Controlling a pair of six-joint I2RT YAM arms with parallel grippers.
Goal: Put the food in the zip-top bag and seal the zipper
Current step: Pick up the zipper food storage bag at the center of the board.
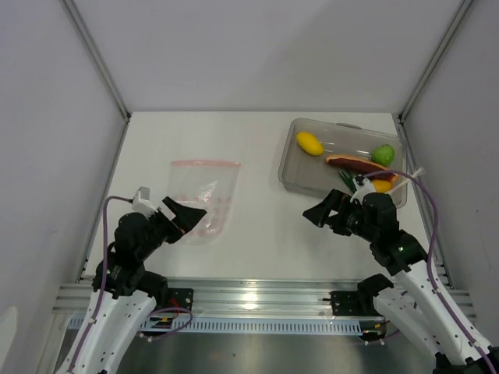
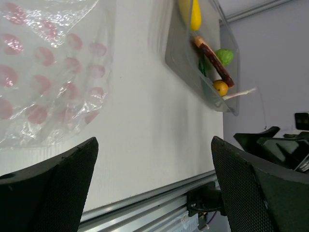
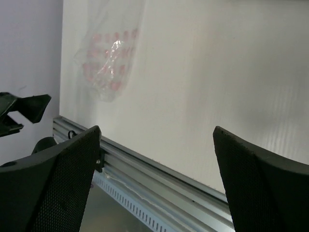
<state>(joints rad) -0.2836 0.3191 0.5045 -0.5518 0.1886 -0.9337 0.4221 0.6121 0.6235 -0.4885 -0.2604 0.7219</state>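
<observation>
I should go on moving my right gripper across the open table, because the bag's edge facing the tray is free, until its fingers are on either side of that edge below the zipper.
The clear zip-top bag lies flat on the table at the left, its pink-red zipper along the far edge; it also shows in the left wrist view and the right wrist view. The food sits in a clear tray at the right: a yellow lemon, a green lime, a reddish-brown meat slice, a second yellow fruit and a thin green vegetable. My left gripper is open and empty at the bag's near edge. My right gripper is open and empty, just in front of the tray.
Grey walls close in the table on the left, right and back. A metal rail runs along the near edge. White table lies between the bag and the tray.
</observation>
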